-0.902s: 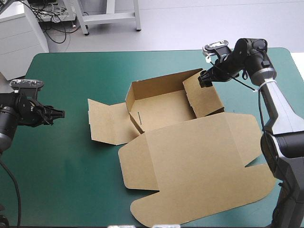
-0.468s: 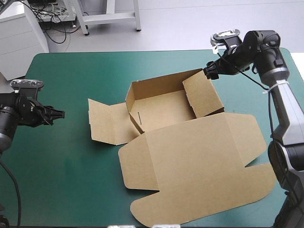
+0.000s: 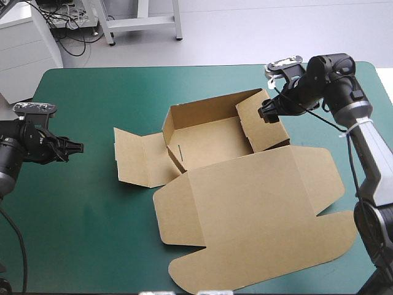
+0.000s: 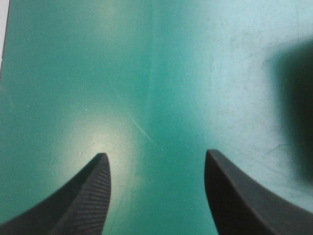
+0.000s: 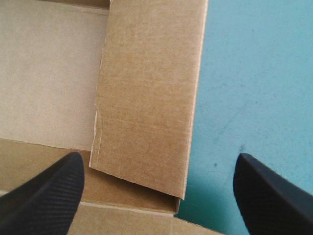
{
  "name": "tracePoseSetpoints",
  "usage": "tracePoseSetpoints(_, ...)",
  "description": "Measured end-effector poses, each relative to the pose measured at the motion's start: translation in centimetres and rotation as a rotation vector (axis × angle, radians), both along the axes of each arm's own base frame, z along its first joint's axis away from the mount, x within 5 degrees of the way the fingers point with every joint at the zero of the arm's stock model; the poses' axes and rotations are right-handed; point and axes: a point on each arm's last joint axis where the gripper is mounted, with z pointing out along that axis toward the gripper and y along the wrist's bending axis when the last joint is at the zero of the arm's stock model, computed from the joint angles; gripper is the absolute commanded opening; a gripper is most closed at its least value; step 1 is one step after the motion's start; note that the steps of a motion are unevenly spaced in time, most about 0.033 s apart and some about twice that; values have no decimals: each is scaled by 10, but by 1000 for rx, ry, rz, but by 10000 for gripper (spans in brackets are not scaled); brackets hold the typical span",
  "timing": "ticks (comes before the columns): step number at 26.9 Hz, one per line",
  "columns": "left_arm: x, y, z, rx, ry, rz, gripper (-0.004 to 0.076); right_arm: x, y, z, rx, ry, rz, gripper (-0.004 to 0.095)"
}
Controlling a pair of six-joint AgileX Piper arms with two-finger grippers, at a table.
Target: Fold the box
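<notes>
The box side's inner flap [image 3: 260, 125] leans inward from the side's creased top edge [image 3: 282, 125]. The flap will fold down against the side when I squeeze the two together.
The brown box [image 3: 212, 144] lies mid-table with its back wall and left wall raised. Its large lid [image 3: 252, 209] lies flat toward the front, and a side flap [image 3: 138, 160] rests flat on the left. The right side wall [image 3: 265, 128] leans inward. My right gripper [image 3: 268, 110] hovers open just over this wall's far top edge. In the right wrist view the wall [image 5: 146, 98] runs between and under the spread fingers of the right gripper [image 5: 157, 161]. My left gripper [image 3: 77, 147] stays far left of the box, open over bare cover [image 4: 156, 154].
The teal-green cover [image 3: 80, 215] is bare along the left and front left. Beyond the right wall, a strip of cover [image 5: 254, 73] shows beside the box. The lid's tabs reach close to the table's front and right edges.
The right gripper first drew up and away toward the far right, then came back over the right wall's far top edge. The left arm and the box have not moved.
</notes>
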Motion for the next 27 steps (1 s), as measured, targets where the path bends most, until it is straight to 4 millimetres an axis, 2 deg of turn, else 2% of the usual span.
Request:
tracePoseSetpoints(3, 0, 0, 0, 0, 0, 0, 407, 7, 4, -10, -6, 23, 7, 771)
tracePoseSetpoints(10, 0, 0, 0, 0, 0, 0, 407, 39, 11, -38, -30, 41, 3, 770)
tracePoseSetpoints(13, 0, 0, 0, 0, 0, 0, 407, 54, 14, -55, -42, 65, 3, 768)
tracePoseSetpoints(16, 0, 0, 0, 0, 0, 0, 407, 72, 18, -82, -54, 107, 3, 766)
tracePoseSetpoints(20, 0, 0, 0, 0, 0, 0, 407, 80, 20, -103, -64, 148, 4, 741)
tracePoseSetpoints(22, 0, 0, 0, 0, 2, 0, 407, 83, 20, -110, -67, 163, 4, 686)
tracePoseSetpoints(24, 0, 0, 0, 0, 3, 0, 407, 84, 21, -114, -69, 170, 4, 569)
tracePoseSetpoints(26, 0, 0, 0, 0, 4, 0, 407, 85, 21, -115, -69, 171, 4, 326)
tracePoseSetpoints(27, 0, 0, 0, 0, 4, 0, 407, 85, 21, -115, -69, 170, 4, 153)
